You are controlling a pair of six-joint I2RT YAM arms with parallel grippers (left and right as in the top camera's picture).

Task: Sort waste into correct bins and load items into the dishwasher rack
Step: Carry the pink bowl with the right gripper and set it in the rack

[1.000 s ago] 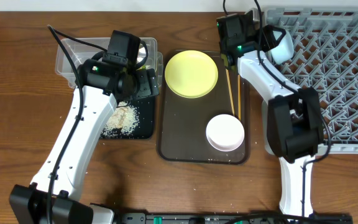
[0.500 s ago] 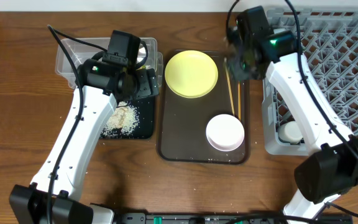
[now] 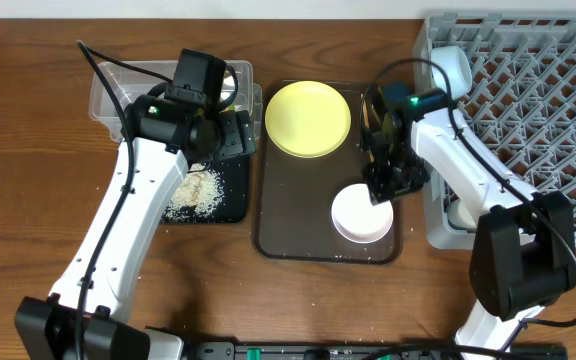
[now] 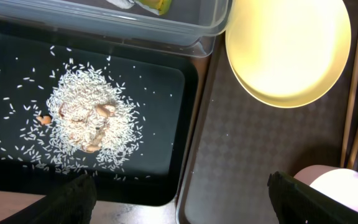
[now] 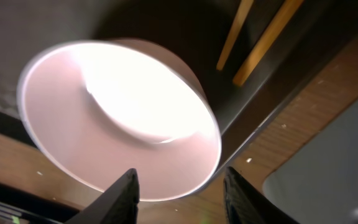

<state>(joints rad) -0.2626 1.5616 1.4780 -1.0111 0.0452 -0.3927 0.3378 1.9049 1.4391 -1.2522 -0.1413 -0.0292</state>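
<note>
My right gripper needs to straddle the bowl's rim [image 5: 219,149] by the tray's edge and close on it before it lifts the bowl, because the pink bowl's near rim [image 5: 178,195] still runs across the gap between both fingers.
The pink bowl [image 3: 361,215] sits at the near end of the brown serving tray [image 3: 298,215], and fills the right wrist view [image 5: 117,118]. My right gripper [image 3: 385,185] [image 5: 182,196] is open, just above the bowl's right rim. The yellow plate [image 3: 308,118] [image 4: 284,50] lies at the tray's far end. The chopsticks [image 4: 353,106] [image 5: 260,37] lie along the tray's right side. My left gripper [image 3: 230,135] [image 4: 185,208] is open and empty, above the black tray [image 3: 230,205] [image 4: 166,93] holding a rice pile [image 3: 196,190] [image 4: 82,118]. The clear tub [image 3: 118,85] [image 4: 166,25] holds the wrapper [image 4: 151,5].
The grey dishwasher rack [image 3: 538,110] stands at the right. A light-coloured bowl [image 3: 455,70] sits in its far left corner and a small white cup [image 3: 465,212] at its near left. Rice grains are scattered inside the black tray.
My right arm has swung from the rack's far left corner back over the brown tray and come down over the pink bowl. The left arm has not moved.
</note>
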